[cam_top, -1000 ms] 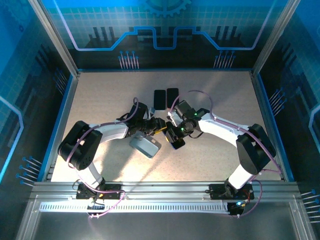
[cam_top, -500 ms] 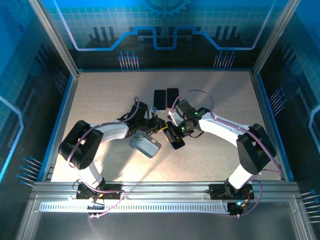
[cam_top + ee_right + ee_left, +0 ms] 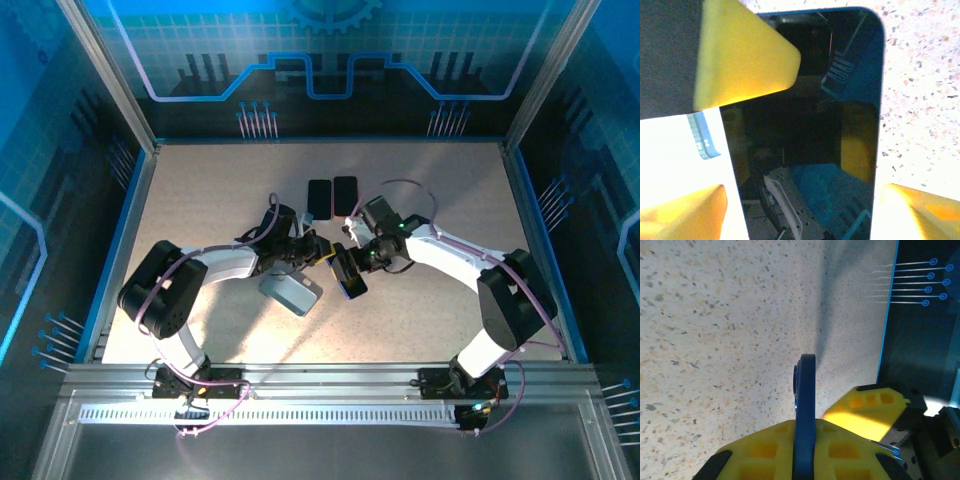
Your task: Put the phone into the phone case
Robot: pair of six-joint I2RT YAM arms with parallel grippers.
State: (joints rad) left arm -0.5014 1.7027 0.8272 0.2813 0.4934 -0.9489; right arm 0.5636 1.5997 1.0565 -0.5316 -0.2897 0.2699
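Note:
My right gripper faces the phone's dark screen [image 3: 802,132], fingers astride both of the phone's long sides, so I should back off and pinch the phone's loose end [image 3: 355,288] across its thickness.
The phone [image 3: 350,277] is blue with a dark screen and hangs just above the table's middle. My left gripper [image 3: 328,256] is shut on its edge; in the left wrist view the phone [image 3: 805,390] stands edge-on between the yellow fingers of the left gripper [image 3: 805,432]. My right gripper [image 3: 356,252] is open around the phone [image 3: 805,125], and its fingertips [image 3: 682,212] stand a little clear of both long sides. The grey phone case [image 3: 291,293] lies on the table just left of the phone, under the left arm's wrist.
Two dark flat slabs [image 3: 319,198] [image 3: 345,194] lie side by side behind the grippers. A blue-edged wall [image 3: 887,315] borders the table. Both arms crowd the table's middle, and there is free room at the left, right and front.
My left gripper has shut on the phone. My right gripper has opened and let go of it, drawing back a little to the right.

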